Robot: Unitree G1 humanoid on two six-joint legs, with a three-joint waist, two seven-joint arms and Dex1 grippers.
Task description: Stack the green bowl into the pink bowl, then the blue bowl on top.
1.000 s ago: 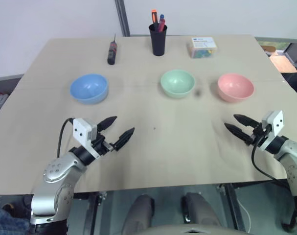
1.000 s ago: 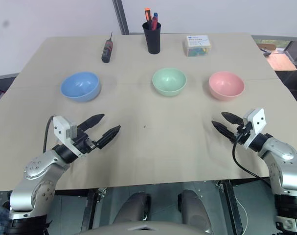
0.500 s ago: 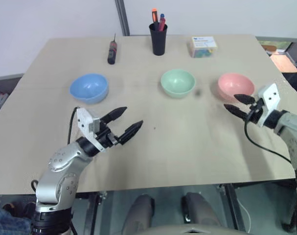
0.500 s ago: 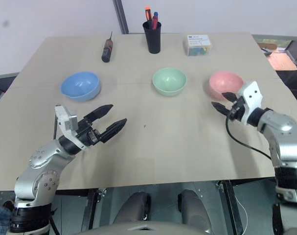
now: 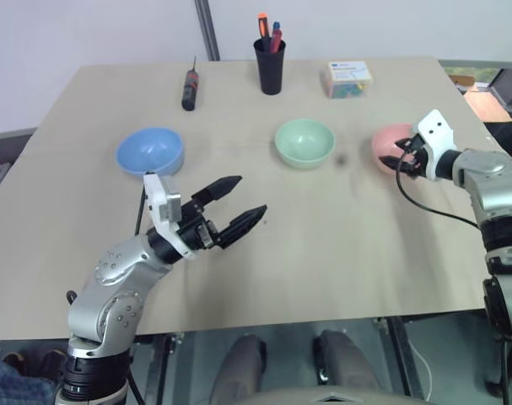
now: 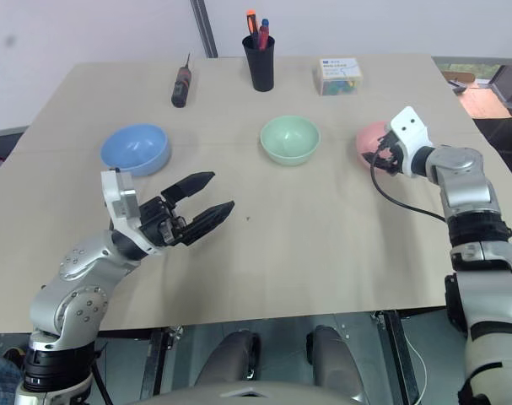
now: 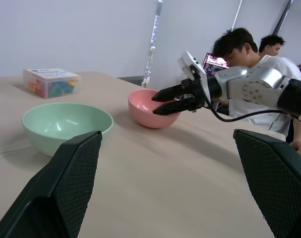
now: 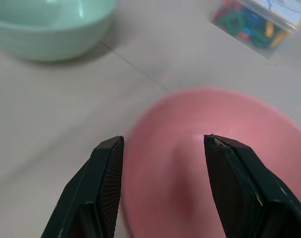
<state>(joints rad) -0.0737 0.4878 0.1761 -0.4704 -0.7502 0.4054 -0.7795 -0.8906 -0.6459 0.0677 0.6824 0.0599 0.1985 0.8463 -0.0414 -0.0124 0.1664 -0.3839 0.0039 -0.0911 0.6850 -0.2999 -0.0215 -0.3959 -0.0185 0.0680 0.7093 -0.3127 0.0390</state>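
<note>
My gripper will lower the blue bowl [image 5: 150,151] into the green bowl [image 5: 304,143]. The blue bowl will sit high and tilted, because it is about as wide as the green bowl.
Three bowls stand in a row across the table: the blue bowl [image 5: 150,151] on the left, the green bowl [image 5: 304,142] in the middle, the pink bowl [image 5: 385,145] on the right. My right gripper [image 5: 396,157] is open and hovers at the pink bowl's near rim; the right wrist view has the pink bowl [image 8: 200,163] just beyond its spread fingers [image 8: 106,178]. I cannot tell whether it touches the rim. Nearer the front of the table, my left gripper [image 5: 249,197] is wide open and empty, raised off the table and pointing toward the pink bowl.
At the table's far edge stand a black pen cup [image 5: 271,67], a screwdriver [image 5: 189,89] and a clear box of coloured pieces [image 5: 350,80]. Two people [image 7: 239,49] sit beyond the table's right side. The beige table [image 5: 323,245] is bare in front of the bowls.
My right gripper has travelled from near the table's front edge forward to the pink bowl. The left gripper has risen and shifted right, toward the table's middle. The bowls have not moved.
</note>
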